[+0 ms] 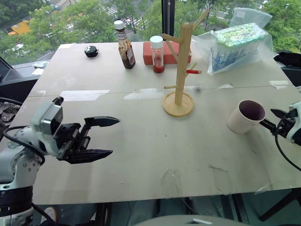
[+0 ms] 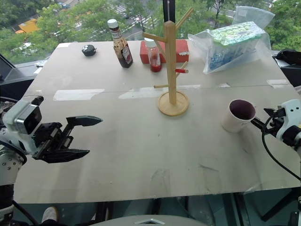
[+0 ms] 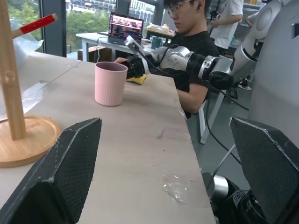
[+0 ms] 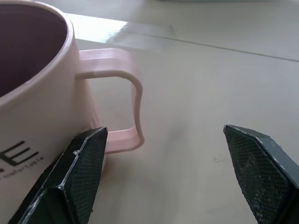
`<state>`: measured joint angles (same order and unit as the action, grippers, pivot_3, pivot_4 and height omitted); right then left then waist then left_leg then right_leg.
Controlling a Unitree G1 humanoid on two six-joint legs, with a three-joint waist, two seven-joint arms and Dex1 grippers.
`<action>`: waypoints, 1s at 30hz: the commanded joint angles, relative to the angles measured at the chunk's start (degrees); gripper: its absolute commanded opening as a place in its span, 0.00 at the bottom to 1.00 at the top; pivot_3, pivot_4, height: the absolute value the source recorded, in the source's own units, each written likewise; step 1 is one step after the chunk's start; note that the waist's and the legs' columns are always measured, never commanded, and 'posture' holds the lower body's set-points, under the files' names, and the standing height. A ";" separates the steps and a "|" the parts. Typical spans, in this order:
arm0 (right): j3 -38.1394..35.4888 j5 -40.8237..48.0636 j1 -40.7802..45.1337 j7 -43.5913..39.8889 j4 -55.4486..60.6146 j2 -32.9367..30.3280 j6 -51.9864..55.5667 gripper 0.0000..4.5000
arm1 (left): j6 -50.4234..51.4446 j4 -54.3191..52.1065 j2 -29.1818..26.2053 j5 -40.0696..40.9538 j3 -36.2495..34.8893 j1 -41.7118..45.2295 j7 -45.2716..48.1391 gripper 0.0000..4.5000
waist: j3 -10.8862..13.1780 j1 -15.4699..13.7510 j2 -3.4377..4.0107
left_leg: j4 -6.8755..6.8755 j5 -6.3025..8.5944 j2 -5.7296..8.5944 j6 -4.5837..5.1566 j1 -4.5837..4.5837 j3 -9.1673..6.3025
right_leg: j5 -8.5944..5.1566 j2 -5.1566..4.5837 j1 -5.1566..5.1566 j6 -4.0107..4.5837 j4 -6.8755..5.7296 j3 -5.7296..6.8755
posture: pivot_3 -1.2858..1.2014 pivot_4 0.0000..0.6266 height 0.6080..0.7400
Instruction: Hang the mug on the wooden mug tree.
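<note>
The robot can see a wide gap [image 4: 113,105] inside the handle [image 4: 137,103], so the handle will still have room for a peg when the robot carries the mug by the handle's outer bar.
The pale pink mug [image 1: 245,117] with a mauve inside stands upright on the table's right side. My right gripper [image 1: 270,120] is open just to its right, close to it. In the right wrist view the mug's handle [image 4: 133,93] sticks out ahead of one finger [image 4: 84,172], with nothing held between the jaws. The wooden mug tree [image 1: 181,70] stands on its round base [image 1: 178,104] at mid-table, one peg red-tipped. My left gripper [image 1: 114,136] hovers open and empty at the near left, pointing across the table towards the tree [image 3: 11,84] and the mug [image 3: 110,84].
A brown sauce bottle [image 1: 125,47], a jar with a white lid [image 1: 157,54], a red box [image 1: 164,52] and a plastic bag [image 1: 235,44] line the far edge. A small black object [image 1: 91,51] lies at far left. A person [image 3: 187,28] sits beyond the table's right side.
</note>
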<state>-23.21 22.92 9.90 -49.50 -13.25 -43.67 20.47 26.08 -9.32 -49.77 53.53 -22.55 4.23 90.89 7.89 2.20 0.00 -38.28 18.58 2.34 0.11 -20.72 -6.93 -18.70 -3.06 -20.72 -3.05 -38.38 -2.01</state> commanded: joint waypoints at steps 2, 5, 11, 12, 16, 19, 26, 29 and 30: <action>-1.52 2.15 -0.35 -2.92 2.96 -3.27 1.39 0.89 | -0.65 -0.38 -0.86 0.27 -1.92 0.40 0.70 1.00 | 0.01 0.05 0.02 | 0.00 0.00 0.01 0.00 0.00 0.02 | 0.00 -0.02 0.00 0.00 0.00 0.00 | 0.52 0.24 1.00; -0.21 1.08 1.57 -3.58 0.44 -4.29 0.21 0.89 | -0.66 -0.96 -0.71 0.42 -1.95 -0.02 0.65 1.00 | 0.01 0.12 0.02 | 0.00 0.00 0.01 0.00 0.01 0.01 | 0.00 -0.02 0.00 0.00 0.01 0.00 | 0.52 0.24 1.00; 4.12 -0.44 7.07 -5.44 -4.33 -3.68 0.09 0.89 | -0.60 -2.33 -0.32 0.87 -2.40 -1.11 0.26 1.00 | 0.02 0.26 0.03 | 0.00 0.00 0.00 0.00 0.02 0.03 | 0.00 -0.01 -0.01 0.00 0.00 -0.01 | 0.52 0.24 1.00; 5.08 -0.87 8.29 -5.39 -5.56 -3.26 -0.19 0.89 | -0.55 -2.54 -0.31 0.99 -2.53 -1.33 0.19 1.00 | 0.02 0.25 0.02 | 0.00 0.00 0.00 0.00 0.01 0.02 | 0.00 -0.02 -0.02 0.00 0.00 -0.01 | 0.52 0.24 1.00; 7.83 -1.99 12.09 -5.98 -10.32 -1.67 -1.46 0.89 | -0.18 -3.66 -0.05 1.83 -3.67 -2.62 -0.33 1.00 | 0.02 0.24 0.03 | 0.00 0.00 0.00 0.00 -0.01 0.01 | 0.00 -0.03 -0.02 0.00 0.01 -0.01 | 0.52 0.24 1.00; 8.51 -1.81 13.63 -6.83 -12.15 -0.60 -2.07 0.71 | 0.47 -4.26 -0.08 2.92 -4.97 -3.00 -1.26 1.00 | 0.02 0.10 0.03 | 0.00 0.00 0.00 0.00 -0.01 -0.01 | 0.00 -0.04 -0.03 0.00 0.01 0.01 | 0.52 0.24 1.00; 7.81 -0.91 13.01 -7.28 -10.41 0.43 -2.73 0.01 | 1.91 -4.39 -0.66 4.31 -6.92 -2.40 -3.34 1.00 | 0.02 0.15 0.04 | 0.00 0.00 0.00 0.00 -0.03 -0.02 | 0.00 -0.05 -0.03 0.00 0.02 0.04 | 0.52 0.24 1.00; 7.32 -0.42 11.73 -6.88 -8.04 0.49 -2.31 0.01 | 1.71 -4.17 -0.59 3.45 -6.57 -2.30 -3.51 1.00 | 0.02 0.14 0.04 | 0.00 0.00 0.00 0.00 -0.03 -0.03 | 0.00 -0.05 -0.03 0.00 0.02 0.05 | 0.52 0.24 1.00; 7.08 -0.16 11.20 -6.70 -7.04 0.46 -1.94 0.01 | 1.57 -4.03 -0.41 3.25 -6.33 -2.18 -3.53 1.00 | 0.02 0.14 0.04 | 0.00 0.00 0.00 0.00 -0.03 -0.04 | 0.00 -0.05 -0.03 0.00 0.02 0.06 | 0.52 0.24 1.00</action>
<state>-14.03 21.16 21.54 -56.26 -23.40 -42.74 18.58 28.07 -12.79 -49.74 56.40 -27.56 1.68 87.36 7.91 2.35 0.04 -38.28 18.58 2.34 0.11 -20.75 -6.98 -18.70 -3.11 -20.75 -3.05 -38.37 -1.96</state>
